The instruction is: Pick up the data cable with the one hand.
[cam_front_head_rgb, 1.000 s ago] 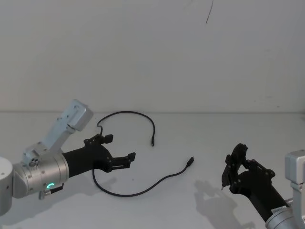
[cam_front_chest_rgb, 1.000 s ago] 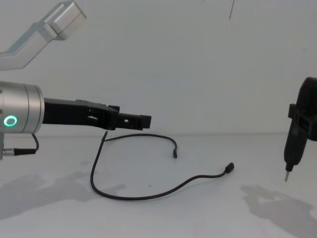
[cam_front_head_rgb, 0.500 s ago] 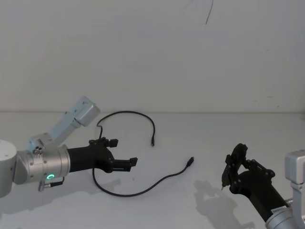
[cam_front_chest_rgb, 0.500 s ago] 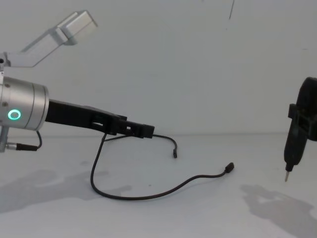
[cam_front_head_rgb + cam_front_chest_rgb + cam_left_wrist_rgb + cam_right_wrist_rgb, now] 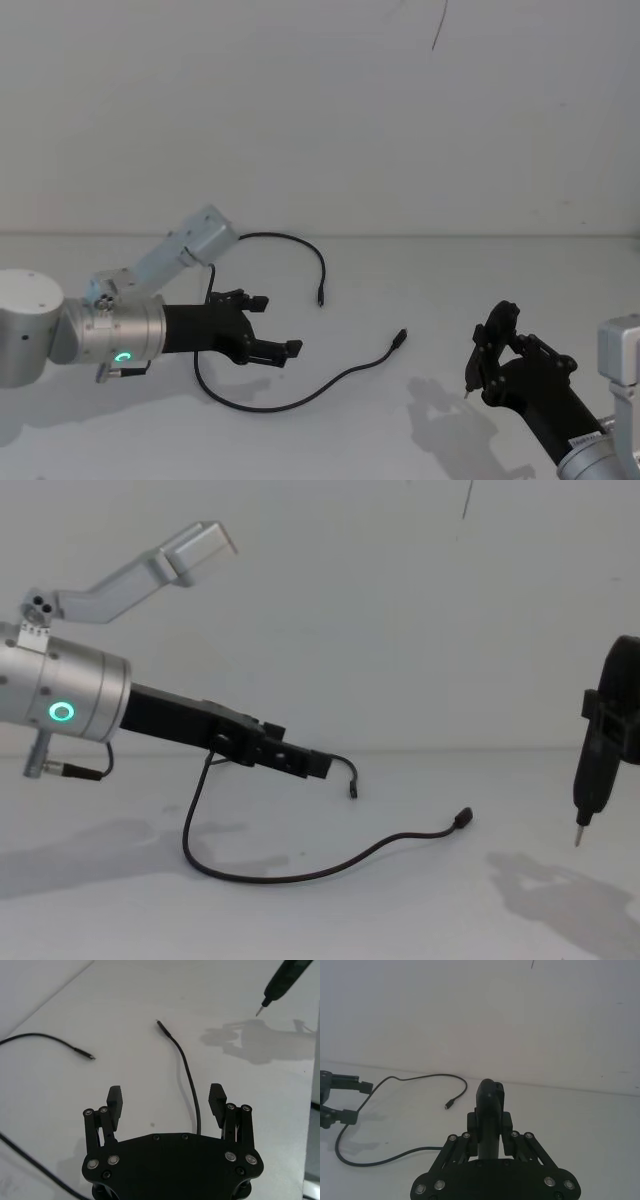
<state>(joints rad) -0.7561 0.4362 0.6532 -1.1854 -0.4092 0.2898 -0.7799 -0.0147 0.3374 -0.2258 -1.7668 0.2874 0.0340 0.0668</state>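
The data cable keeps a wide, smooth curve (image 5: 215, 872). I therefore expect its plug end (image 5: 462, 818) to stick out ahead, slightly bent, when I lift it.
The data cable (image 5: 275, 235) is a thin black cord lying in a loose loop on the white table, with a small plug at each end (image 5: 400, 837). My left gripper (image 5: 275, 325), black with a green-ringed silver wrist, hovers open just above the loop (image 5: 300, 762). In the left wrist view the cable (image 5: 189, 1076) runs on the table beneath the gap between the spread fingers (image 5: 114, 1100). My right gripper (image 5: 495, 345) sits at the near right, shut on a slim black tool (image 5: 588, 780) with a pointed metal tip (image 5: 490, 1092).
The white table (image 5: 450, 280) meets a plain white wall behind. The tool tip (image 5: 260, 1010) hangs above the table well away from the cable's nearest plug (image 5: 400, 338). From the right wrist, the left gripper (image 5: 340, 1100) shows beside the cable (image 5: 420, 1077).
My left gripper has reached forward and lower, now over the cable's loop, still open. The right arm and the cable have not moved.
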